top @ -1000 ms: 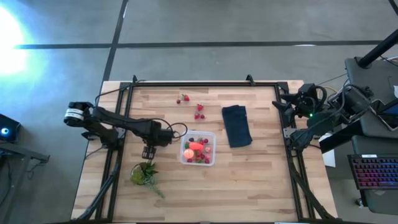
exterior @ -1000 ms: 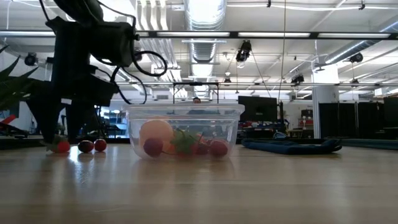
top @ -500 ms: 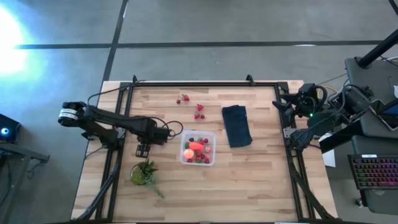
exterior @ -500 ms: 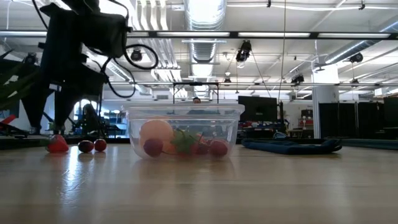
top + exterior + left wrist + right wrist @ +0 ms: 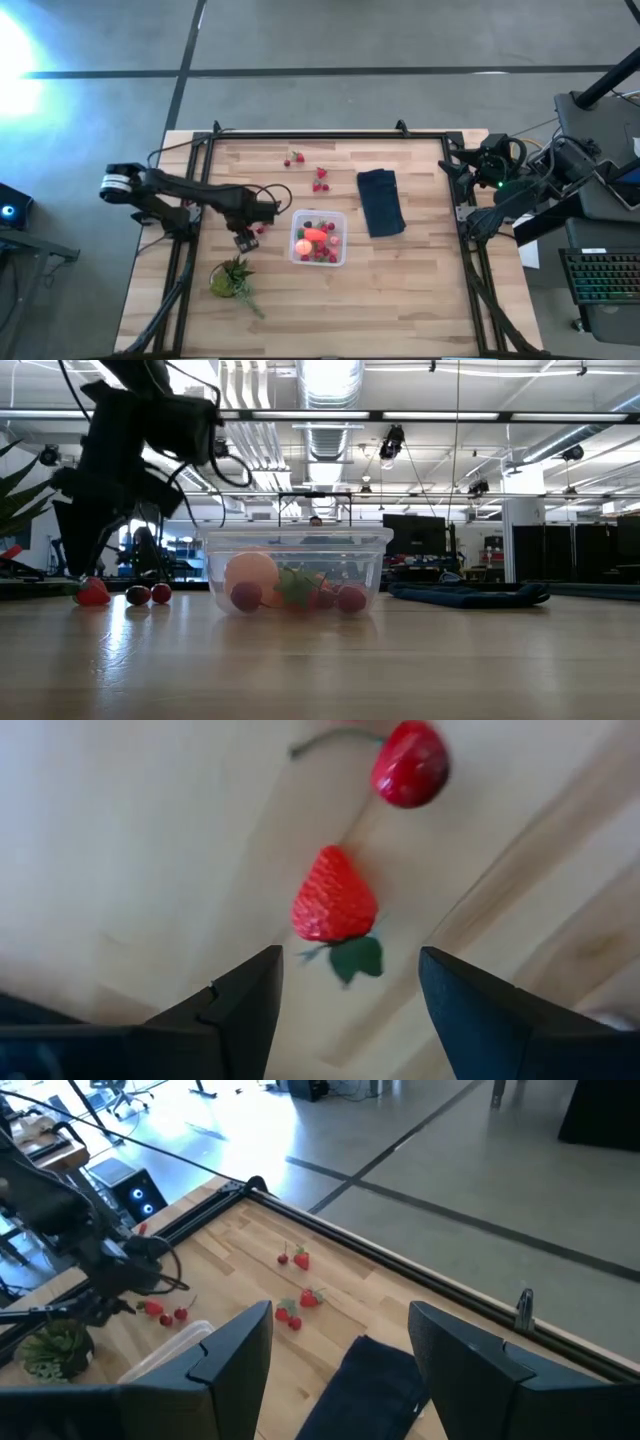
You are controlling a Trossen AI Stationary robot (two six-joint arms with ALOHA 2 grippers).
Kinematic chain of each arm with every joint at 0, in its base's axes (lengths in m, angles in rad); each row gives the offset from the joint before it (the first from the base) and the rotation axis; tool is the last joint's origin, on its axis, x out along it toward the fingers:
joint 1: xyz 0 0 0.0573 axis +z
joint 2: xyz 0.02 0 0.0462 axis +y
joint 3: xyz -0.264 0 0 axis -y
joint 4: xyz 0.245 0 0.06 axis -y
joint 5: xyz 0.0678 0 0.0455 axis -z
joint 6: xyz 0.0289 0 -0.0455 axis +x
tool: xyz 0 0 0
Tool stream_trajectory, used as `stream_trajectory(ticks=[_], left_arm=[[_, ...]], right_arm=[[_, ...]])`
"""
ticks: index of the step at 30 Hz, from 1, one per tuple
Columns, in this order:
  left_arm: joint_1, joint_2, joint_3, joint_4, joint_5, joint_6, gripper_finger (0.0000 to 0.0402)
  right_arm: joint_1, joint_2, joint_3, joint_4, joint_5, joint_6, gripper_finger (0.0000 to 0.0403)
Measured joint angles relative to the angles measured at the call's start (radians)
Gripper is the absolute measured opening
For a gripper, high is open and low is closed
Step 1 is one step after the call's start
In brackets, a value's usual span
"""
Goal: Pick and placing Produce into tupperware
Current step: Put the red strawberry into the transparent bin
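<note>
My slanted left gripper should move outward, turn its wrist and come down around the strawberry's sides [image 5: 336, 902], because the cherry [image 5: 412, 765] is close behind the strawberry, in line with the gripper.
The tupperware [image 5: 319, 238] [image 5: 295, 575] is a clear box on the table's middle. It holds an orange-red piece, a peach ball and several red berries. My left gripper [image 5: 245, 238] [image 5: 350, 990] points down, open, just left of the box. Its fingers stand on either side of a loose strawberry [image 5: 334, 906] [image 5: 92, 592] that lies on the wood without touching it. A cherry [image 5: 411, 765] lies just beyond. More loose berries [image 5: 297, 157] [image 5: 320, 180] lie toward the far edge. My right gripper [image 5: 452, 172] [image 5: 340, 1350] waits open at the far right edge.
A dark navy folded cloth [image 5: 380, 201] lies right of the box. A green leafy bunch [image 5: 232, 278] sits near the left arm, toward the near edge. Two cherries [image 5: 138, 595] lie beside the strawberry. Bare wood stretches along the near side.
My left gripper swung a little toward the table's left edge, then came back toward the tupperware, ending slightly nearer the box than a second ago. The strawberry below it stayed on the wood.
</note>
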Motion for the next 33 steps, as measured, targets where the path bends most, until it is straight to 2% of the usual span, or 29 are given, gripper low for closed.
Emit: stream_trajectory(ticks=[3, 11, 22, 33], left_arm=[[0.013, 0.051, 0.004, 0.001, 0.051, -0.095, 0.022], [0.019, 0.149, 0.005, 0.0, 0.069, -0.158, 0.022], [0.033, 0.124, 0.045, 0.014, 0.092, -0.235, 0.022], [0.119, 0.121, 0.073, 0.053, 0.042, -0.258, 0.022]], right_arm=[[0.0, 0.0, 0.0, 0.0, 0.0, 0.0, 0.0226], [0.0, 0.0, 0.0, 0.0, 0.0, 0.008, 0.0226], [0.0, 0.0, -0.001, 0.0, 0.0, 0.023, 0.0226], [0.0, 0.0, -0.001, 0.0, 0.0, 0.023, 0.0226]])
